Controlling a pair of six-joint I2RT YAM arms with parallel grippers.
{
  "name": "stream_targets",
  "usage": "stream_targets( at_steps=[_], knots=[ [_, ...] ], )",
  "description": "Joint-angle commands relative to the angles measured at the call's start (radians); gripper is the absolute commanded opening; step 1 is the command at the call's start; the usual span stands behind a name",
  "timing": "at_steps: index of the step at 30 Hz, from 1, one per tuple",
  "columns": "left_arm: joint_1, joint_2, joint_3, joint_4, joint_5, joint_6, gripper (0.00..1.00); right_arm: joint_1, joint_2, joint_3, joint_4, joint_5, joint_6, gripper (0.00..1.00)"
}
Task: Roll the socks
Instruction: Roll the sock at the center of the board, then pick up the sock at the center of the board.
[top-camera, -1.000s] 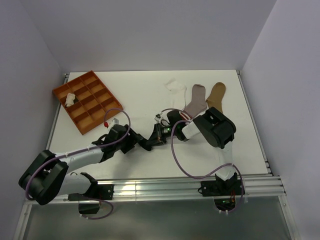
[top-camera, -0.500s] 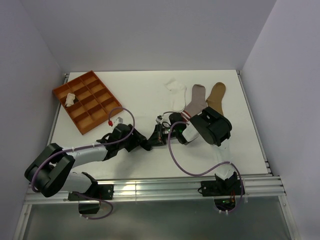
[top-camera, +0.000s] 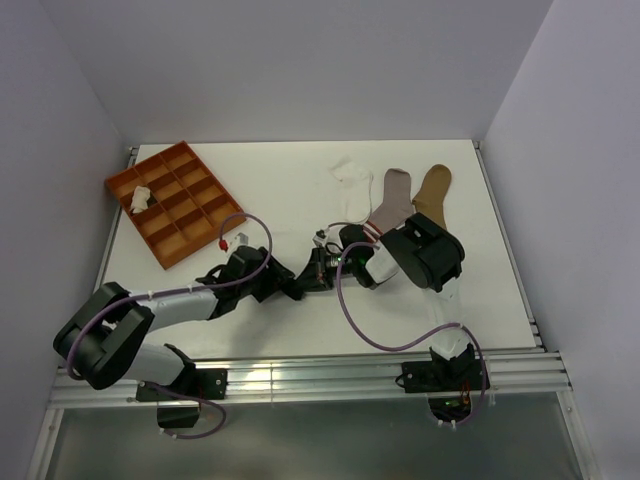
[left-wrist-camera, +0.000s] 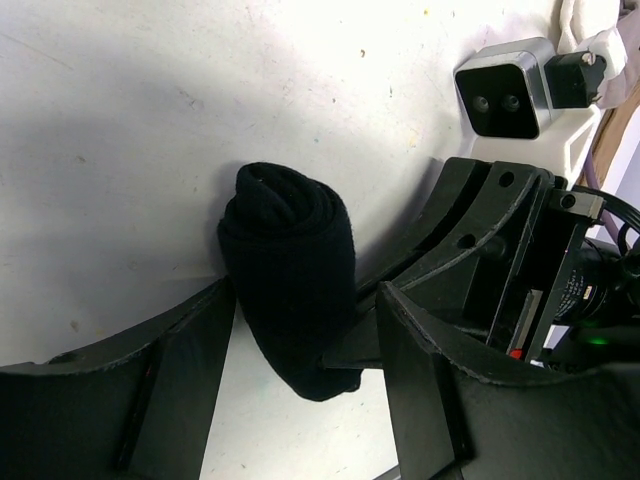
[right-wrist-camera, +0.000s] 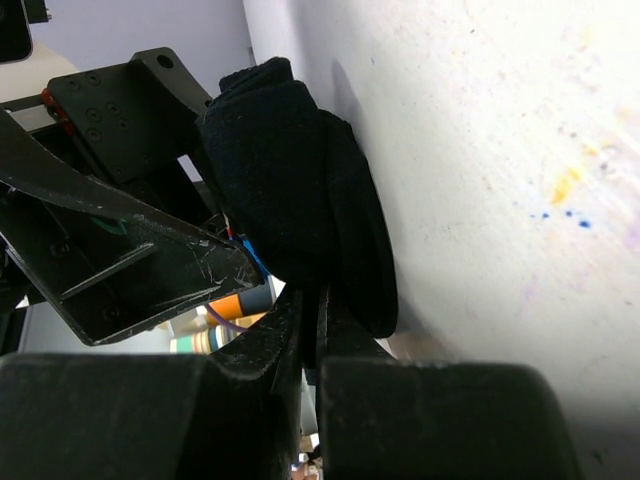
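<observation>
The robot's right gripper is pinching the rolled black sock's end (left-wrist-camera: 322, 382) far from the tray, so its left gripper should take over the roll and bring it to the tray (top-camera: 175, 205).
A rolled black sock (left-wrist-camera: 288, 262) lies on the white table (top-camera: 270, 190), mid-table between my two grippers. My left gripper (left-wrist-camera: 305, 295) straddles the roll, one finger against its side, still part open. My right gripper (right-wrist-camera: 312, 295) is shut, its thin tips pinching the roll's lower end (left-wrist-camera: 345, 352). From above, both grippers (top-camera: 293, 283) (top-camera: 312, 272) meet nose to nose and hide the roll. A white sock (top-camera: 351, 178), a grey sock with a red-striped cuff (top-camera: 392, 200) and a tan sock (top-camera: 433, 192) lie flat at the back right.
An orange compartment tray (top-camera: 118, 182) sits at the back left with a small cream sock (top-camera: 140, 197) in one cell. The right arm's body (top-camera: 425, 252) overlaps the grey sock's cuff. Purple cables loop over the near table.
My left gripper's jaws have narrowed around the black roll, and the left arm has shifted a little to the right. The right gripper has stayed shut in place.
</observation>
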Motion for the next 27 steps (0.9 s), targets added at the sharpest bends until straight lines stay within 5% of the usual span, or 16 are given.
stream_targets(
  at_steps=[1, 7, 11, 20, 22, 27],
  knots=[
    [-0.007, 0.046, 0.008, -0.083, -0.025, 0.011, 0.65, -0.033, 0.086, -0.054, -0.265, 0.141, 0.039, 0.00],
    [-0.007, 0.115, 0.046, -0.138, -0.032, 0.011, 0.63, -0.052, 0.086, -0.061, -0.272, 0.145, 0.033, 0.00],
    [-0.008, 0.152, 0.074, -0.175, -0.037, 0.008, 0.53, -0.053, 0.085, -0.056, -0.278, 0.151, 0.028, 0.00],
    [-0.013, 0.247, 0.155, -0.301, -0.046, 0.026, 0.13, -0.053, 0.059, -0.048, -0.303, 0.168, 0.004, 0.00],
    [-0.013, 0.262, 0.184, -0.344, -0.051, 0.031, 0.00, -0.053, 0.018, -0.054, -0.286, 0.171, -0.009, 0.11],
    [-0.013, 0.282, 0.255, -0.439, -0.103, 0.074, 0.00, -0.053, -0.142, -0.050, -0.442, 0.254, -0.134, 0.33]
  ],
)
